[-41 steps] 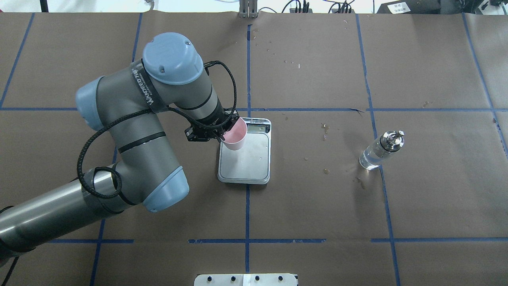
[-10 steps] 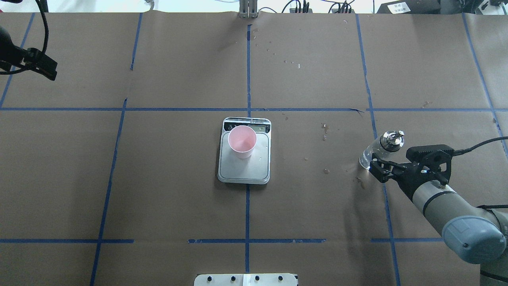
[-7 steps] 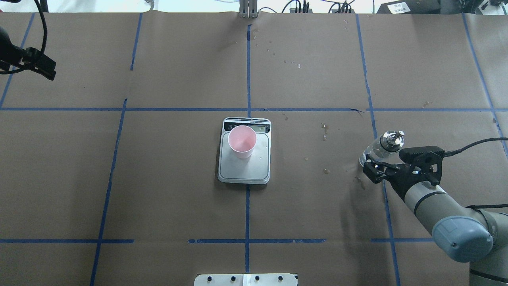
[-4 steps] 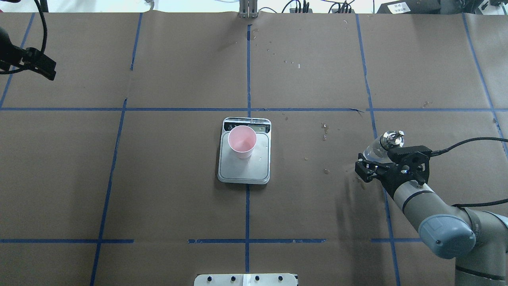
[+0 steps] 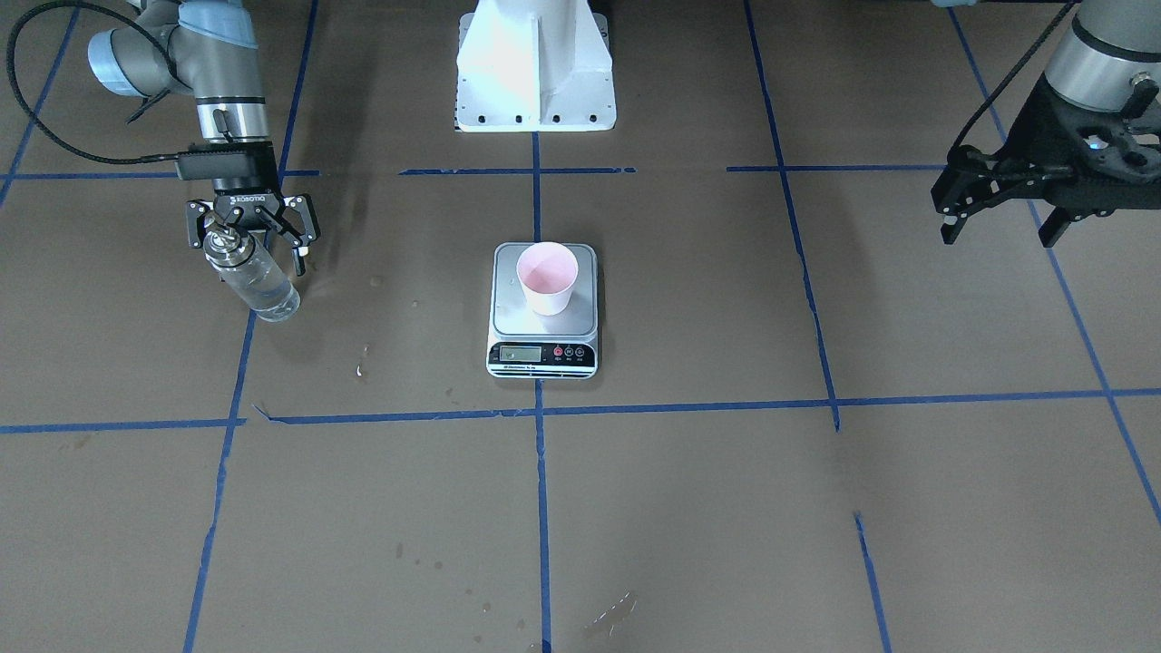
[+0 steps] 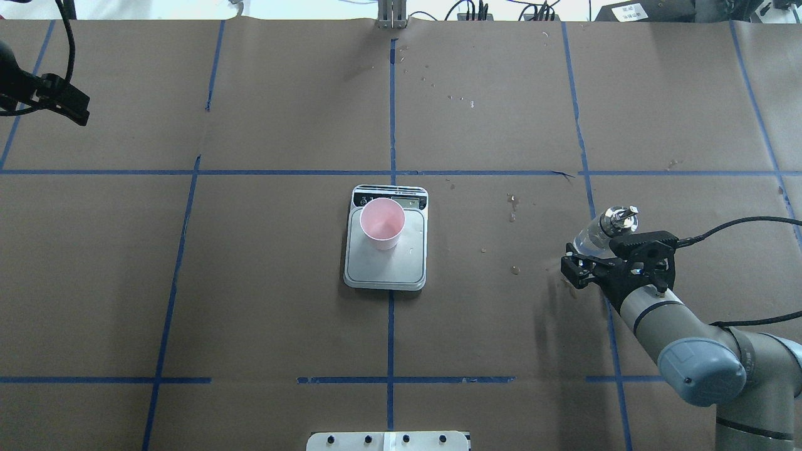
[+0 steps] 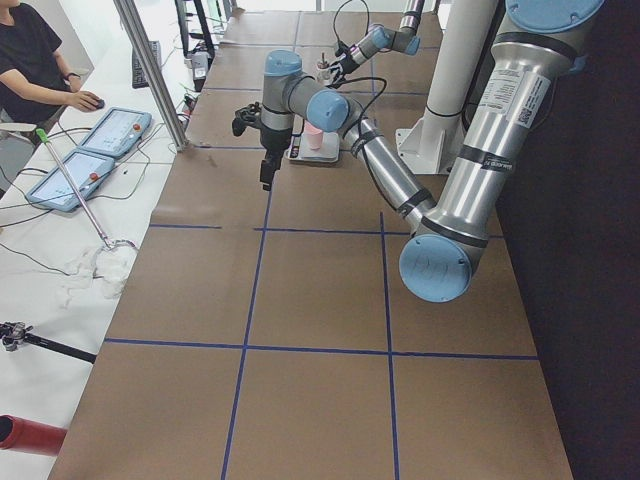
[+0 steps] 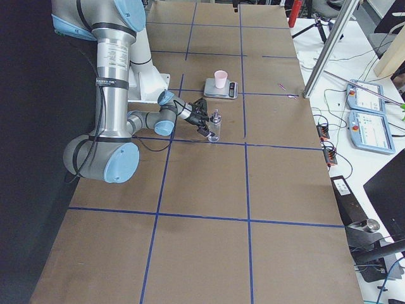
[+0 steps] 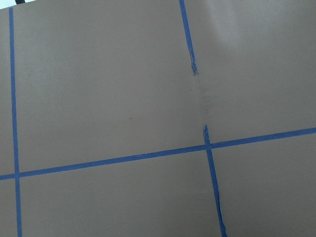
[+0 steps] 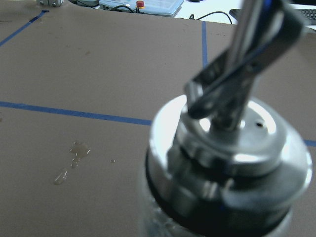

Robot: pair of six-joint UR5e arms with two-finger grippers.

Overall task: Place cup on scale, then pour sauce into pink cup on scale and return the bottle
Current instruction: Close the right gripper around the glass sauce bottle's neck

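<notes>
I can see a slanted flap across the bottle's metal spout (image 10: pixel 231 106), so the flap (image 10: pixel 249 61) will swing aside and the sauce will stream out when I tip the clear bottle.
The pink cup (image 5: pixel 547 277) stands upright on the scale (image 5: pixel 586 314) at the table's middle; it shows from overhead too, the cup (image 6: pixel 382 222) on the scale (image 6: pixel 388 266). The clear bottle (image 5: pixel 258 281) stands on the paper at my right side. My right gripper (image 5: pixel 247 240) is open, its fingers on either side of the bottle's upper part without closing on it. From overhead the bottle (image 6: pixel 591 237) is half covered by the right gripper (image 6: pixel 586 255). The right wrist view is filled by its metal collar (image 10: pixel 232 163). My left gripper (image 5: pixel 998 225) is open and empty, far off at the other side.
Small wet spots (image 6: pixel 514 203) lie on the brown paper between scale and bottle. The robot's white base (image 5: pixel 535 63) stands behind the scale. The left wrist view shows only paper and blue tape (image 9: pixel 123 159). Control tablets (image 7: pixel 100 130) lie beyond the table's far edge.
The left gripper has let go of the cup on the scale and drawn back to the far left. The right gripper has come in and moved down around the bottle.
</notes>
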